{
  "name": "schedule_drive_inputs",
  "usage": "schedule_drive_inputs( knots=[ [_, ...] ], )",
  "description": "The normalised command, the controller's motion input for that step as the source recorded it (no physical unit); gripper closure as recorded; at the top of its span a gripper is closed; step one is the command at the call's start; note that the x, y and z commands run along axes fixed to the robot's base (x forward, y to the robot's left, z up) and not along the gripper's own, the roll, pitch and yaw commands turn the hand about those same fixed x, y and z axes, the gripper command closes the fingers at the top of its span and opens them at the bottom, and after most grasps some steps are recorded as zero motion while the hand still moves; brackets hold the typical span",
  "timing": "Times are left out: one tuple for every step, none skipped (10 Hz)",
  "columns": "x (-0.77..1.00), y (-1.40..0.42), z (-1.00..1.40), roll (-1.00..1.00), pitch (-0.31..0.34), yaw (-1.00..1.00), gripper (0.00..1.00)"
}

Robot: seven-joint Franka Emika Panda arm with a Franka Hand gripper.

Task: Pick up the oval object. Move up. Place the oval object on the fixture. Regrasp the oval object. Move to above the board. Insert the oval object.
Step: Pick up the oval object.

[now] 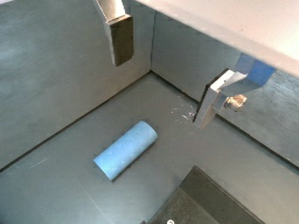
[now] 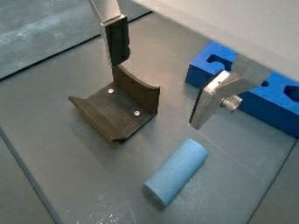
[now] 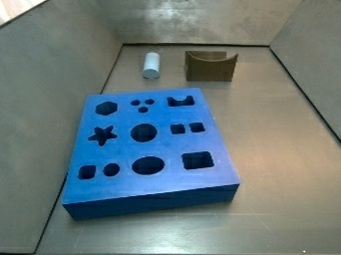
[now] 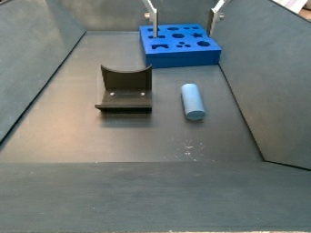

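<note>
I expect the oval object to stay cradled lying down in the fixture's curved notch when I lower it there and let go, because the notch dips between raised corners.
The oval object is a pale grey-blue peg lying flat on the grey floor, to one side of the fixture. It also shows in both wrist views and in a side view. The fixture is a small dark olive block with a curved notch, and the notch is empty. The bright-blue board has several shaped holes, all empty. My gripper is open and empty, well above the floor, with the peg and fixture below it.
Grey walls enclose the floor on all sides and slope outward. The peg lies near one wall. Bare floor lies between the fixture and the front edge.
</note>
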Motion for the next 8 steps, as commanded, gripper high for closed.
schedule_drive_inputs(
  knots=[
    [0.00, 0.01, -0.11, -0.14, -0.047, 0.00, 0.00],
    [0.05, -0.06, -0.19, 0.00, -0.003, 0.00, 0.00],
    [0.31, -0.08, -1.00, 0.09, -0.001, -0.10, 0.00],
    [0.14, -0.17, -1.00, 0.08, -0.013, -0.12, 0.00],
    [0.05, -0.19, -1.00, 0.04, -0.011, -0.05, 0.00],
    [0.00, -0.13, -1.00, 0.02, 0.000, 0.00, 0.00],
    [-0.03, -0.11, -1.00, 0.02, 0.000, 0.04, 0.00],
    [-0.25, -0.01, -1.00, 0.03, 0.000, 0.11, 0.00]
  ],
)
